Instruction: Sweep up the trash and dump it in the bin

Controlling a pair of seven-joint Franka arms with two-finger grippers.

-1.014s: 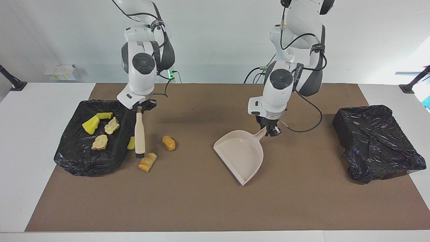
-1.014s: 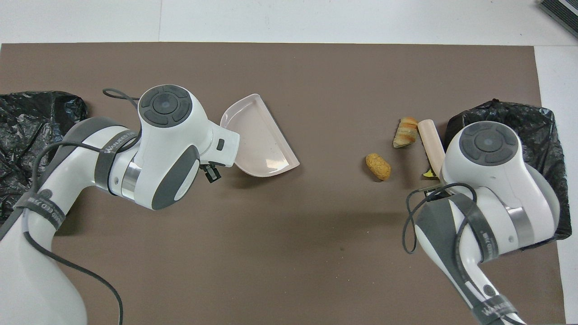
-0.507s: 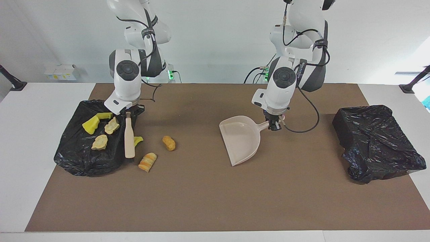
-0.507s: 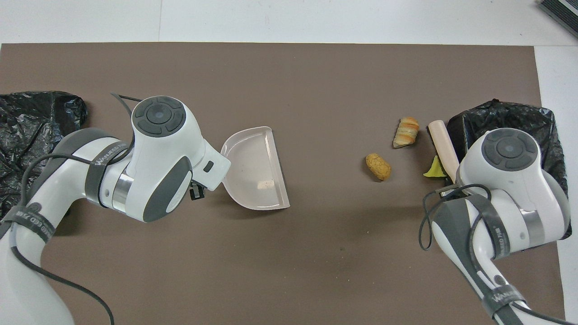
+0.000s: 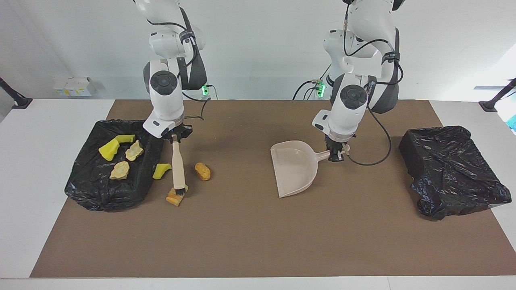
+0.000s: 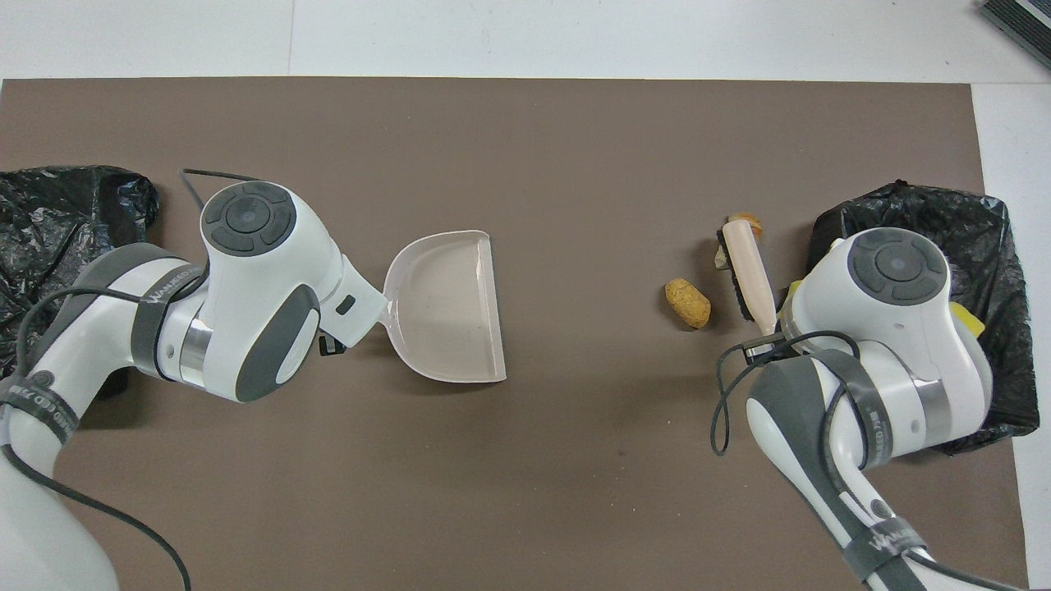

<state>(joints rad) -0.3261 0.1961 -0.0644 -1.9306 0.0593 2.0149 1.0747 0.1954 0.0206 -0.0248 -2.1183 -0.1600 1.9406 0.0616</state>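
Observation:
I can see the yellow-green sponge bit [image 5: 161, 171] on the bin's side of the brush; next my right gripper moves the brush behind it, then sweeps toward the dustpan [image 5: 294, 169].
My right gripper [image 5: 176, 138] is shut on the top of a beige brush [image 5: 177, 164] that slants down, its dark bristles on a striped orange bread piece [image 5: 175, 198]. An orange-brown lump [image 5: 202, 171] lies beside the brush, and a yellow-green sponge bit [image 5: 161, 170] rests against a black-bagged bin [image 5: 100, 193]. On that bag lie a yellow sponge [image 5: 110, 147] and two beige lumps [image 5: 134, 150]. My left gripper [image 5: 336, 154] is shut on the handle of the beige dustpan [image 5: 296, 167], held low over the mat [image 5: 242, 233], mouth toward the trash. From overhead the brush [image 6: 747, 271] covers most of the striped piece.
A second black-bagged bin [image 5: 451, 171] sits at the left arm's end of the table. White table margins [image 5: 36, 169] flank the brown mat. A black cable [image 5: 373, 151] loops from the left wrist beside the dustpan handle.
The right gripper swung the brush from beside the bag onto the striped bread piece. The left gripper drew the dustpan toward the left arm's end and turned its mouth toward the trash.

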